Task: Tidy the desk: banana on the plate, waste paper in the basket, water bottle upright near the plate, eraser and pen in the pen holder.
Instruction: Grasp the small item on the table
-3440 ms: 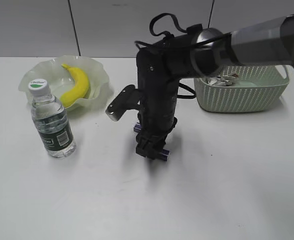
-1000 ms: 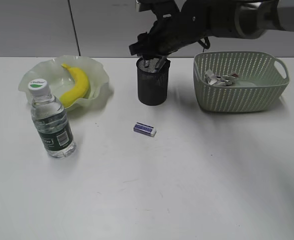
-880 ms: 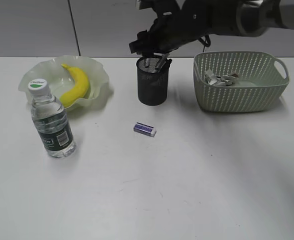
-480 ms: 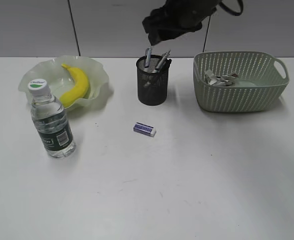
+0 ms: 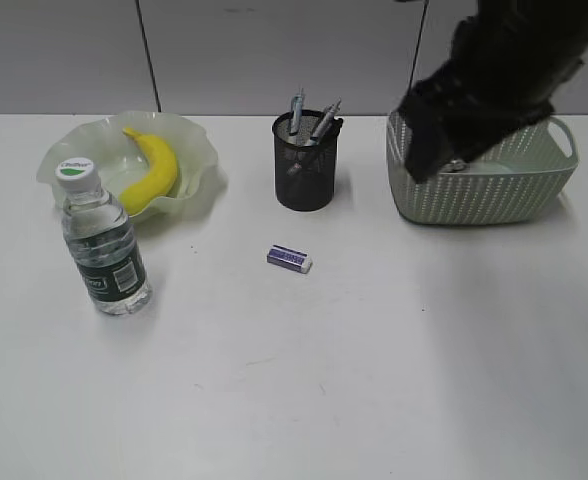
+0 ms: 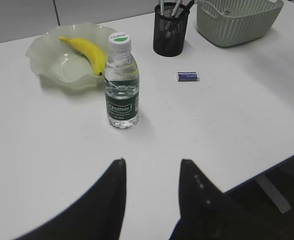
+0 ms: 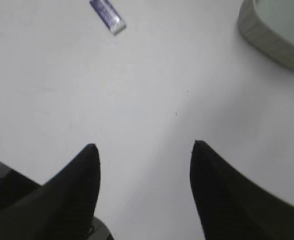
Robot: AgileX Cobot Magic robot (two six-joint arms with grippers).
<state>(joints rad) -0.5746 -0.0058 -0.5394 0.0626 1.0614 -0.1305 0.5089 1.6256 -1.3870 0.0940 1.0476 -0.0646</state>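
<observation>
I expect pens (image 5: 324, 121) leaning across the pen holder's opening to keep the eraser (image 5: 289, 259) propped among them near the pen holder's rim when I lower it in.
The banana (image 5: 154, 165) lies in the pale green plate (image 5: 196, 138) at the back left. The water bottle (image 5: 104, 245) stands upright in front of the plate. Pens (image 5: 321, 120) stick out of the black pen holder (image 5: 304, 165). The eraser (image 5: 290, 259) lies on the desk (image 5: 294, 380) in front of the holder, also in the right wrist view (image 7: 107, 16). The basket (image 5: 504, 195) is at the back right; the waste paper is hidden behind my right arm (image 5: 494, 75). My right gripper (image 7: 144, 150) is open and empty above the desk. My left gripper (image 6: 151, 167) is open, well away from the bottle (image 6: 121, 85), by the desk's front edge.
The desk's front edge shows in the left wrist view (image 6: 267, 167), with floor beyond. A grey wall (image 5: 74, 55) runs behind the desk. The basket's rim (image 7: 272, 40) shows at the top right of the right wrist view.
My right gripper moved away from the eraser, rose, and swung right in front of the basket. The eraser, bottle and banana have not moved.
</observation>
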